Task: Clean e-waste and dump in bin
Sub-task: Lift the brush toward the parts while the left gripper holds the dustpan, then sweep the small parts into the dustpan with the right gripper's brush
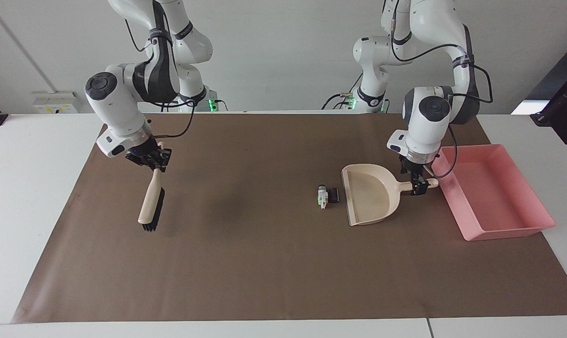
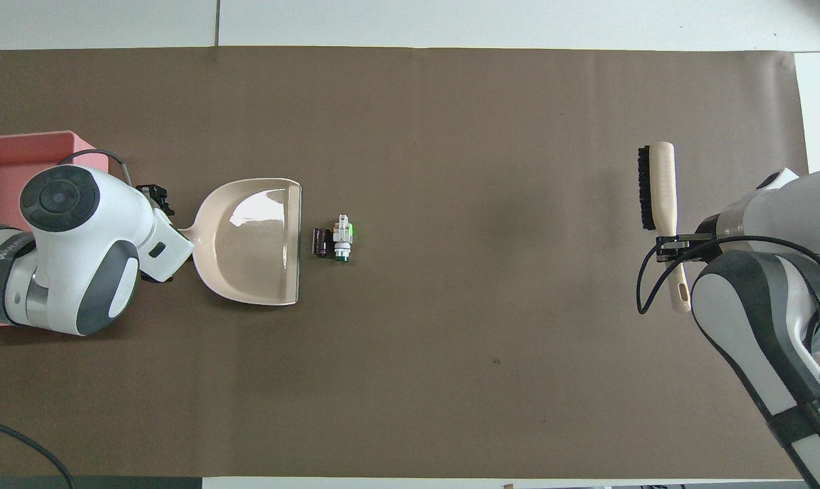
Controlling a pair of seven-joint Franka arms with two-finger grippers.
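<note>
The white scrap [image 2: 343, 238] will stay inside the dustpan when the robot carries it to the bin, because the dustpan has a hollow bottom inside a raised, curved rim [image 2: 244, 242].
Two e-waste scraps lie on the brown mat just off the dustpan's mouth: a white one with green parts [image 1: 322, 195] [image 2: 343, 238] and a black-brown block [image 1: 333, 195] [image 2: 322, 242]. The beige dustpan [image 1: 370, 192] [image 2: 254, 241] lies flat between the scraps and the pink bin [image 1: 490, 197] [image 2: 16, 153]. My left gripper [image 1: 419, 184] [image 2: 153, 234] is open and low, with its jaws either side of the dustpan handle. My right gripper [image 1: 154, 159] [image 2: 675, 246] is shut on the handle of a beige brush [image 1: 151, 206] [image 2: 658, 187] and holds it above the mat.
The brown mat [image 1: 246, 263] covers most of the white table. The bin sits at the left arm's end, partly hidden by the left arm in the overhead view. The brush hangs over the right arm's end of the mat.
</note>
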